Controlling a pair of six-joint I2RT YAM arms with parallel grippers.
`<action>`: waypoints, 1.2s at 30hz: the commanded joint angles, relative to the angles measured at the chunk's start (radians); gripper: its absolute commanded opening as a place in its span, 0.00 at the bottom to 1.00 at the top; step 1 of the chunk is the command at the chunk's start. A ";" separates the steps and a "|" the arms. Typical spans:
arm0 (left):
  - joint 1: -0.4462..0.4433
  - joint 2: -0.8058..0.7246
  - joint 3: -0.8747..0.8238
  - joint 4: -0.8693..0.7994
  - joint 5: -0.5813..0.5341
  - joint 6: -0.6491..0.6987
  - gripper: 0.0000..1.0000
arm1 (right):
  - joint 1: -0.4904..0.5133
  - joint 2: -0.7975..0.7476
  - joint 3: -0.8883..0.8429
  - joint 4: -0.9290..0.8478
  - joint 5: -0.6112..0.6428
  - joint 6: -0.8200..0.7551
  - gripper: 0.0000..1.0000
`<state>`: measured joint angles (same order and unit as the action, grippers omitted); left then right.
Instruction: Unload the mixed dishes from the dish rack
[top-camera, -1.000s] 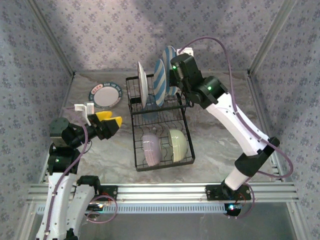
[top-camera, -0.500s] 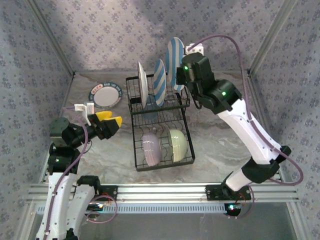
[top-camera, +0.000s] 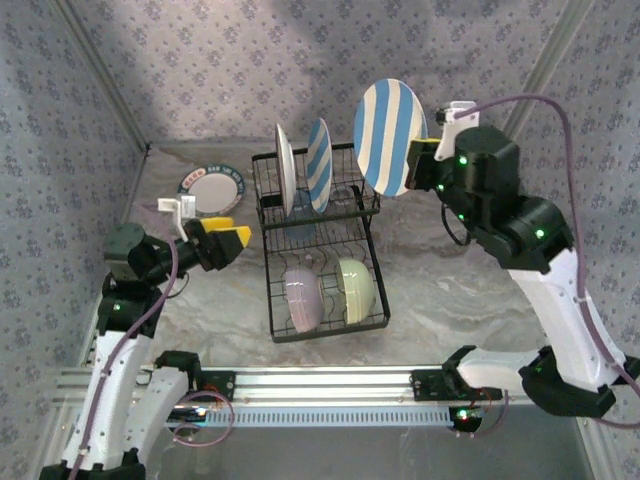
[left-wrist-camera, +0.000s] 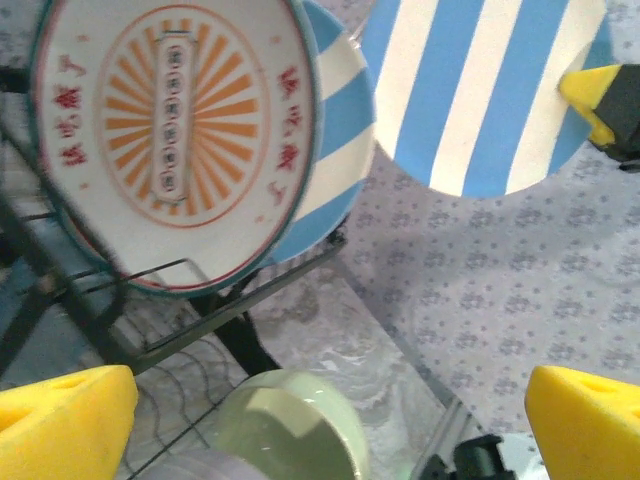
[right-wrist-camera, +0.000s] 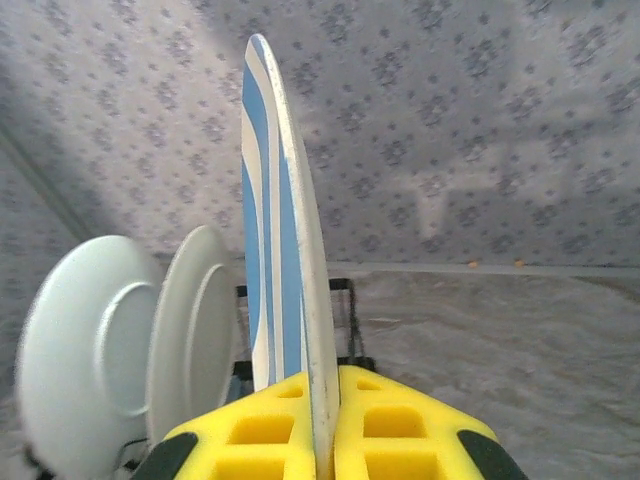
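The robot's right gripper leaves the raised striped plate's opposite edge (top-camera: 359, 136) free, so the left gripper should keep moving toward that edge until its fingers can close there.
My right gripper (top-camera: 425, 160) is shut on the rim of a blue-and-white striped plate (top-camera: 390, 135), which hangs upright in the air to the right of the black wire dish rack (top-camera: 272, 300). In the right wrist view the plate's edge (right-wrist-camera: 285, 250) is pinched between the yellow pads (right-wrist-camera: 390, 430). Still standing in the rack's slots are a cream plate with an orange centre (left-wrist-camera: 170, 130) and a second striped plate (top-camera: 319, 163). A lavender bowl (top-camera: 302, 298) and a pale yellow-green bowl (top-camera: 355, 290) lie in its near section. My left gripper (top-camera: 225, 243) is open, left of the rack.
A white plate with a teal rim (top-camera: 211, 189) lies flat on the table at the back left. Patterned walls close in the table on three sides. Bare marbled tabletop (top-camera: 450, 280) stretches to the right of the rack, below the held plate.
My right gripper has lifted the striped plate up out of the rack's back slots and carried it to the right. The left gripper has shifted slightly.
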<state>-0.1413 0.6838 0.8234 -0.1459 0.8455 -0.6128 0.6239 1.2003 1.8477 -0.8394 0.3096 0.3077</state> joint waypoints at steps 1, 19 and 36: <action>-0.055 0.071 0.122 0.064 0.024 -0.013 0.99 | -0.082 -0.034 0.004 0.014 -0.291 0.081 0.00; -0.251 0.580 0.747 -0.026 0.079 -0.094 0.94 | -0.455 -0.048 -0.109 0.395 -1.106 0.516 0.00; -0.290 0.740 0.916 -0.067 0.010 -0.168 0.55 | -0.454 -0.056 -0.184 0.488 -1.135 0.571 0.00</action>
<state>-0.4252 1.4181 1.7069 -0.2214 0.8627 -0.7658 0.1726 1.1656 1.6608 -0.4252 -0.7979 0.8577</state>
